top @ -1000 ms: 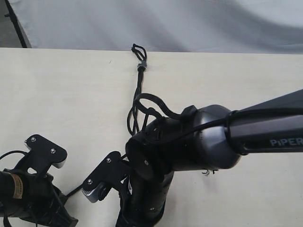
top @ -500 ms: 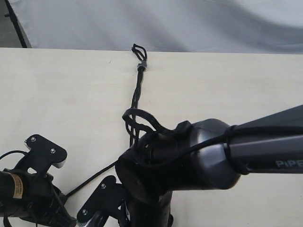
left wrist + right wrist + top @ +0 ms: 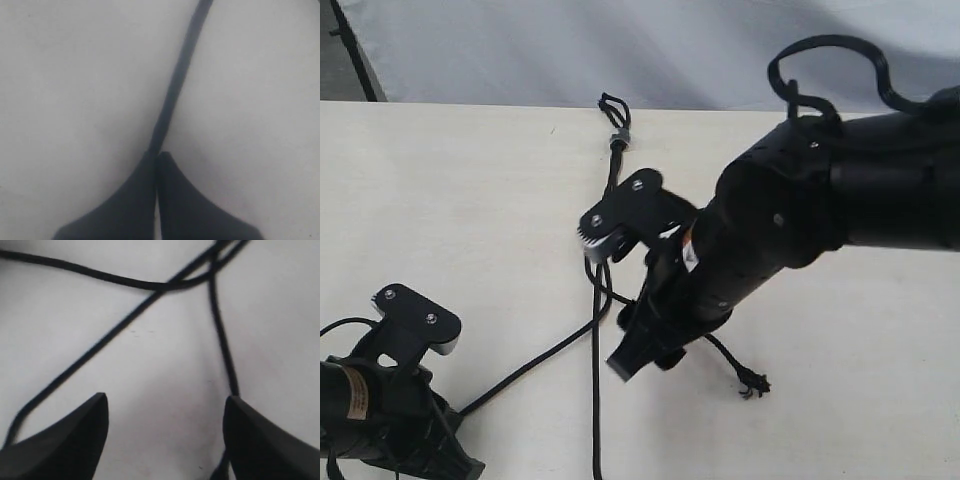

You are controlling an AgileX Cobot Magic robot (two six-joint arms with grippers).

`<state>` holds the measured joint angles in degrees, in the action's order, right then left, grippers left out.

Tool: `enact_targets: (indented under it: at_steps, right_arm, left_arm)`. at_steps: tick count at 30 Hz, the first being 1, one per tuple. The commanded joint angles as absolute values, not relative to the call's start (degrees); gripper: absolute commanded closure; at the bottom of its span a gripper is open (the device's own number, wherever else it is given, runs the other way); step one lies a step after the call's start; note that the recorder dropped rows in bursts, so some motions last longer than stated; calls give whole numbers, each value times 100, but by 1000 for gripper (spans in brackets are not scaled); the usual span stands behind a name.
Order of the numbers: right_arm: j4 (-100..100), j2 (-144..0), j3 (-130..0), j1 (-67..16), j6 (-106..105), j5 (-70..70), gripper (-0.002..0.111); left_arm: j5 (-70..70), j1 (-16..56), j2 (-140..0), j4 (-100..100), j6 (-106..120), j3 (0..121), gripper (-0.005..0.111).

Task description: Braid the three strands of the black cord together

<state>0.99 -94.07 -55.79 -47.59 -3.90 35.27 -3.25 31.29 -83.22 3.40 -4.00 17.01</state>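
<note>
I should go on lowering my right gripper until its open fingers are on both sides of the third strand [image 3: 731, 361] short of the frayed knot, because that stretch [image 3: 722, 350] is clear of the second strand.
The black cord [image 3: 612, 190] lies on the table with its loop at the far edge and a grey band [image 3: 618, 137] below it. It splits into three strands. One strand [image 3: 525, 368] runs to my left gripper [image 3: 455, 415], which is shut on it; the left wrist view shows the strand [image 3: 175, 85] leaving the closed left gripper [image 3: 157, 156]. A second strand [image 3: 596, 410] runs straight toward the near edge. The third ends in a frayed knot [image 3: 753, 383] at the right. My right gripper [image 3: 605, 300] hangs open over the split, and in its wrist view the right gripper [image 3: 165, 405] holds nothing, with strands [image 3: 125, 320] crossing beyond it.
The pale tabletop [image 3: 440, 200] carries only the cord. A grey cloth backdrop [image 3: 670, 50] rises behind the far edge. The right arm's bulky black body [image 3: 800, 220] and its cable loop overhang the right half of the table.
The right gripper has opened and let go of a strand, then swung from the near edge up toward the middle of the table. The left gripper has stayed put.
</note>
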Motion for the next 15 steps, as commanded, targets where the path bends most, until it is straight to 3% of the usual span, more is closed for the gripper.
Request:
enact_targets:
  at_steps: [1,12,15]
  right_arm:
    - [152,-9884,-5575,-4163,-426,3412,46]
    - [159,-10690,-5575,-4006,-695,3086,46]
    - [159,-10733,-5575,-3992,-695,3123,60]
  left_arm:
    - [-443,3164,-8327,327,-421,1645,107]
    - [-466,3164,-8327,327,-421,1645,107]
    - [-531,3164,-8327,327,-431,1645,107]
